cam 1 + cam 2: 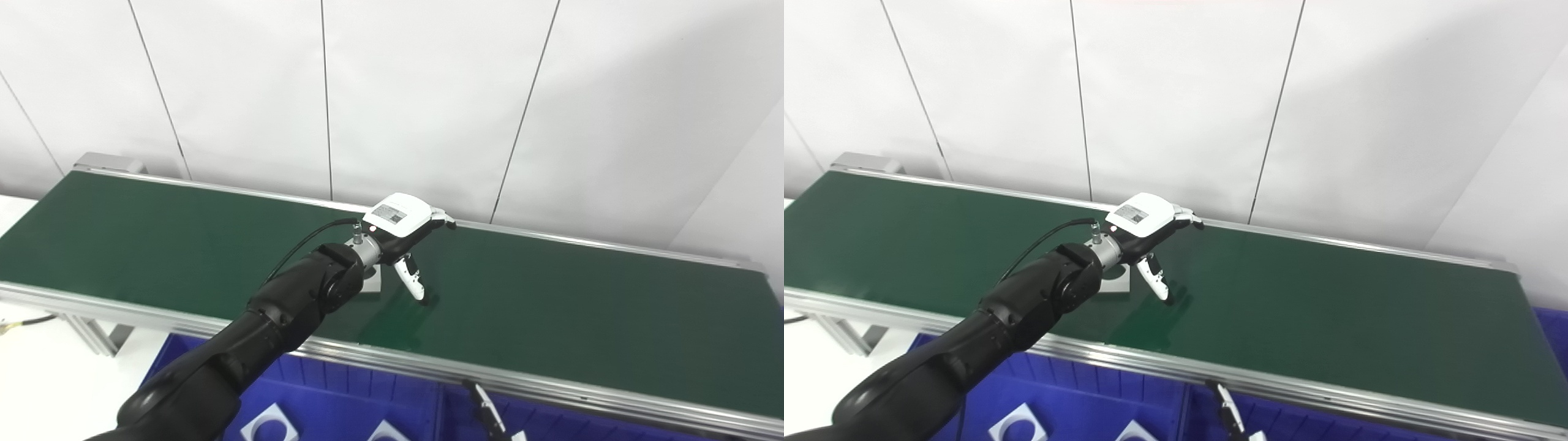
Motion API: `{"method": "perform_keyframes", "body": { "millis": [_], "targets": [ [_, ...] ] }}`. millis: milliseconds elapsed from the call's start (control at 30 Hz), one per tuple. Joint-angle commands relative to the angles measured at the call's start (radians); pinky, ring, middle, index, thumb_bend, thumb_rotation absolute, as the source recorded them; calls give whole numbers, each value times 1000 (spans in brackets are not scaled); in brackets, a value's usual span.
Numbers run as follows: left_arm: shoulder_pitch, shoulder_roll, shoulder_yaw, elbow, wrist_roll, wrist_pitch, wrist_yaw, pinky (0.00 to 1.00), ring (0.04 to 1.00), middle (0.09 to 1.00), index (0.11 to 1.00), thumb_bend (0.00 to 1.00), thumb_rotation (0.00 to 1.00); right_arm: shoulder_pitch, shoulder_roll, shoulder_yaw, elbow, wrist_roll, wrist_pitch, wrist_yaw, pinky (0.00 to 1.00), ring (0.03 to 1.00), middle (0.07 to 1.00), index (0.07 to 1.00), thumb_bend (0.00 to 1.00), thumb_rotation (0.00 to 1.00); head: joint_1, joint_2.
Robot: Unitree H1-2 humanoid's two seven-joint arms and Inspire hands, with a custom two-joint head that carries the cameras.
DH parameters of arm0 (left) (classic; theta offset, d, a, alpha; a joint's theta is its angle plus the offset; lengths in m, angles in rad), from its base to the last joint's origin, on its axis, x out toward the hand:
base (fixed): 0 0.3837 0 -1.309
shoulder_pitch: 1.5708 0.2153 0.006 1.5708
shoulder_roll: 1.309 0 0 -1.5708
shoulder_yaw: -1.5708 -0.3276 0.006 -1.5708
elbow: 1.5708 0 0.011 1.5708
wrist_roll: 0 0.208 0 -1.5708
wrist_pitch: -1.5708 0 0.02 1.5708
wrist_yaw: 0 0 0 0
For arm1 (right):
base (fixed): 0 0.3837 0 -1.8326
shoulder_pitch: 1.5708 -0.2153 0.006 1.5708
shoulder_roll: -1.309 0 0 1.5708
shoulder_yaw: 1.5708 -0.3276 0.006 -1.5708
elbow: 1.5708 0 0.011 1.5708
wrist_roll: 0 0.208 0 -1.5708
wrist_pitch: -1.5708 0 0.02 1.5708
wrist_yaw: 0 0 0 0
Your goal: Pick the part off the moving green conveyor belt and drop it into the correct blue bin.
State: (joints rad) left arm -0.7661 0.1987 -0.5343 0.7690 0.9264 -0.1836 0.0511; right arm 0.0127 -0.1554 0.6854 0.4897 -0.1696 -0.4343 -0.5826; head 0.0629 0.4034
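Note:
The light-grey part [373, 284] should have a round hole through it when I lift it, because a dark curve [369, 272] cuts into it beside my wrist.
My left hand [404, 229] reaches out over the green conveyor belt [551, 306], open, with its fingers stretched toward the far rail and its thumb hanging down almost to the belt. A small light-grey flat part [371, 285] lies on the belt just left of the thumb, mostly hidden under my wrist; the hand is not holding it. In the right eye view the same part [1118, 286] shows beside the wrist. Of my right hand [487, 415] only a fingertip or two show at the bottom edge, over a blue bin.
Blue bins [343, 392] stand below the belt's near rail, split by a divider [440, 410]. The left bin holds white square pieces with round holes [269, 424]. A white panelled wall runs behind the belt. The belt's aluminium near rail [551, 383] separates belt from bins.

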Motion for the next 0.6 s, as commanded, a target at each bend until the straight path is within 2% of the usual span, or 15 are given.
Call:
{"method": "perform_keyframes", "body": {
  "millis": [0,567],
  "targets": [
    [-69,9,0,17,-8,9,14,842,876,885,823,1000,355,-34,14,10,-40,-16,-36,-2,869,933,946,899,877,978,-1,1],
    [-87,13,-43,188,-15,-7,63,826,874,880,819,1000,335,-35,-3,42,-55,-58,-36,-53,839,922,948,899,886,984,-9,21]
  ]
}}
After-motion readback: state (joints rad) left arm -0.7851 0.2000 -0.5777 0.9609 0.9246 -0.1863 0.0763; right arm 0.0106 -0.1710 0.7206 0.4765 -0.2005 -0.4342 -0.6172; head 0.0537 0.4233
